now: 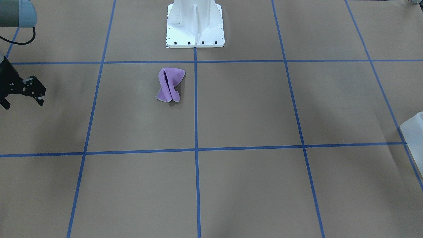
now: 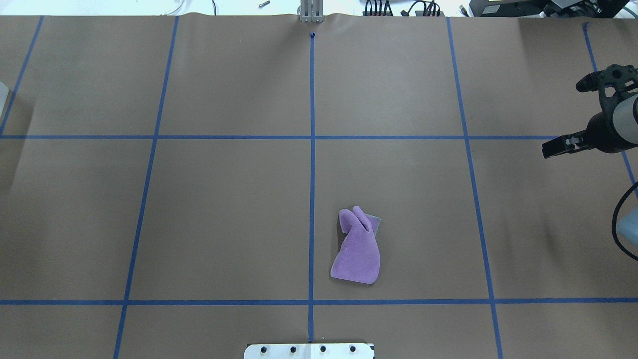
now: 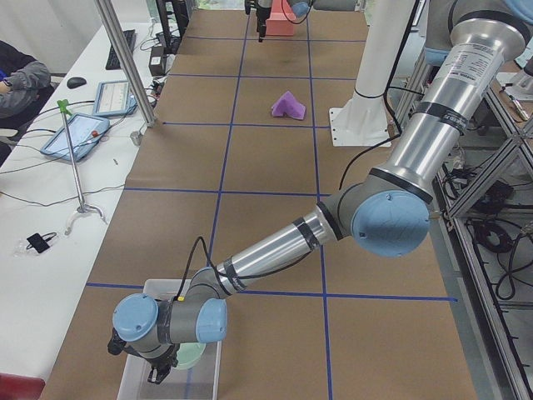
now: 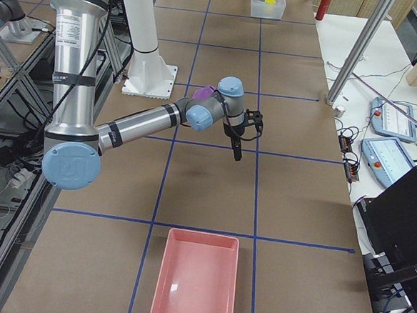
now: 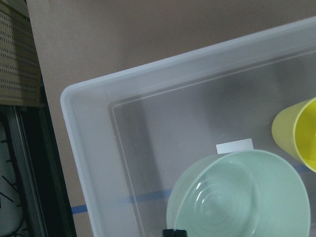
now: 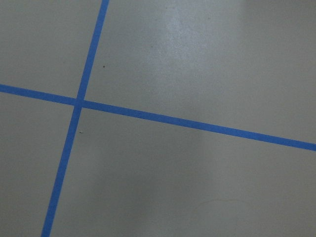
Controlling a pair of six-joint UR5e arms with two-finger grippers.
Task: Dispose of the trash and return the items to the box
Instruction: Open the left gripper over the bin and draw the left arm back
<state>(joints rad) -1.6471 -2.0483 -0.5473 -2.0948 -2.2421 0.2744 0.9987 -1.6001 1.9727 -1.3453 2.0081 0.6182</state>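
Observation:
I expect the purple cloth [image 1: 171,85] to stay bunched up instead of spreading open when I carry it, because long folds [image 1: 167,82] already gather it into a narrow pile.
The box [image 5: 74,113] is a translucent white container at the table's end on my left. It holds a pale green bowl [image 5: 237,197] and a yellow cup [image 5: 296,133]. My left gripper [image 3: 158,371] hangs over the box [image 3: 133,385], right at the bowl's [image 3: 191,354] rim; it is shut. A crumpled purple cloth [image 2: 358,249] lies in front of the robot base [image 2: 309,350]. My right gripper [image 1: 22,103] hovers open and empty above bare table, well off to the cloth's [image 1: 170,84] side.
A pink tray [image 4: 196,277] sits at the table's end on my right. Tablets, cables and a metal post [image 4: 355,56] line the operators' side. A person's sleeve [image 3: 21,79] rests on the side desk. Blue tape marks the brown table [image 1: 248,109] in squares.

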